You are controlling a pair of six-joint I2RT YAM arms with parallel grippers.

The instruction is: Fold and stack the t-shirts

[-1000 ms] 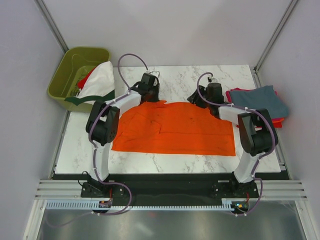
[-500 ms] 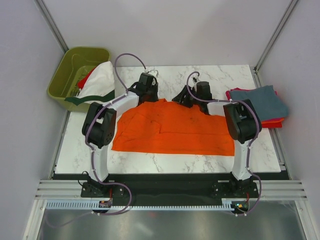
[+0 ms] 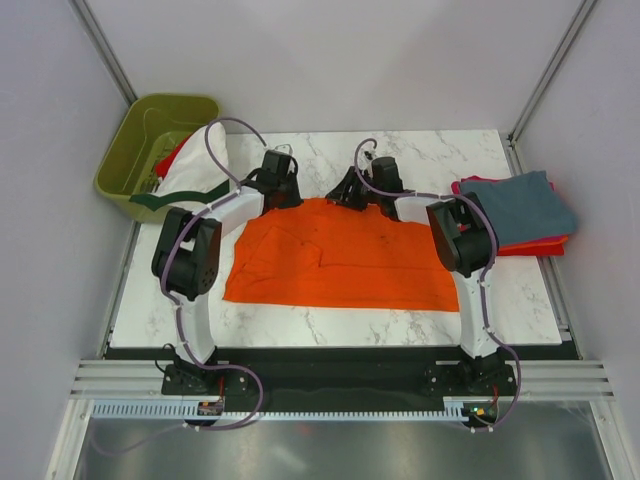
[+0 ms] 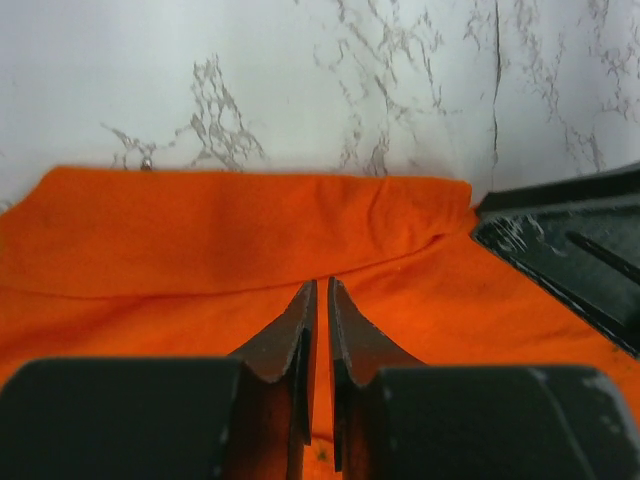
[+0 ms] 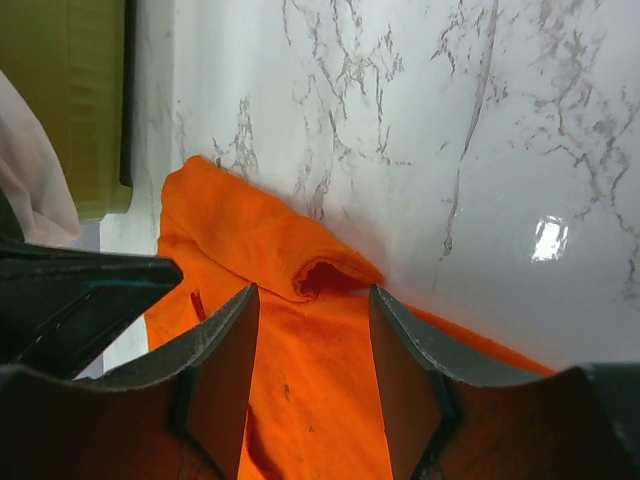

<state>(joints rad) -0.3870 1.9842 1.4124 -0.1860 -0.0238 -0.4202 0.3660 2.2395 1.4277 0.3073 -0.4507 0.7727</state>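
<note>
The orange t-shirt's folded far edge (image 5: 295, 242) is puckered past the fingers of my left gripper, so next my right gripper pinches the puckered corner (image 5: 312, 282) and pulls it over the shirt.
The bright orange t-shirt (image 3: 340, 258) lies spread flat on the marble table (image 3: 440, 160). My left gripper (image 3: 279, 190) is at its far left edge. In the left wrist view this gripper (image 4: 318, 283) is nearly shut and empty, above the orange cloth (image 4: 200, 225). My right gripper (image 3: 351, 192) is at the far edge near the middle. In the right wrist view it (image 5: 313, 290) is open, its jaws on either side of a small puckered fold of the shirt (image 5: 300, 390). A slate blue-grey t-shirt (image 3: 520, 203) lies folded on a red one (image 3: 535, 245) at the right.
An olive-green bin (image 3: 125, 130) stands off the table's far left corner. A white t-shirt with dark green trim (image 3: 195, 160) hangs out of it, with red cloth (image 3: 168, 157) behind. The two grippers are close together. Grey walls enclose the table.
My right gripper has moved left along the shirt's far edge, towards the left gripper. My left gripper has shifted a little left. The shirt's far right corner is hidden from above by my right arm.
</note>
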